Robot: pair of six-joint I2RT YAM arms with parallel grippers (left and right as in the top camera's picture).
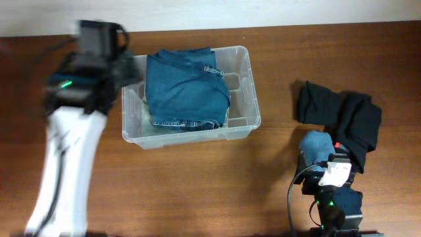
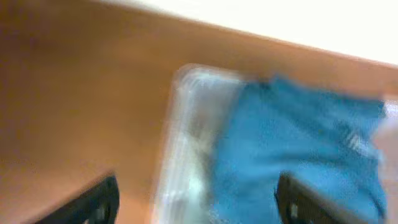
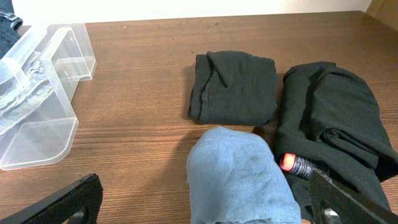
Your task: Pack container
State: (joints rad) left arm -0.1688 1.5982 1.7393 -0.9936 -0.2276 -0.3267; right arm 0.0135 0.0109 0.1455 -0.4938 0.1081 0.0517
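The blue jeans' back edge (image 1: 187,52) sits up over the container's rim, so my left gripper needs to come back and push the folded jeans (image 1: 181,89) down inside first.
The clear plastic container (image 1: 245,99) stands at the table's middle back with folded blue jeans (image 1: 184,89) inside. It also shows blurred in the left wrist view (image 2: 186,143) and at the left edge of the right wrist view (image 3: 37,124). My left gripper (image 2: 196,202) is open and empty, blurred with motion, over the container's left rim (image 1: 122,69). My right gripper (image 3: 202,205) is open at the front right, its fingers either side of a light blue folded cloth (image 3: 239,174), which also shows in the overhead view (image 1: 317,148).
Two dark folded garments lie at the right: one (image 3: 233,87) behind the light blue cloth, another (image 3: 329,118) to its right, also seen from overhead (image 1: 342,115). A small red-tipped dark item (image 3: 295,163) lies on the right garment's edge.
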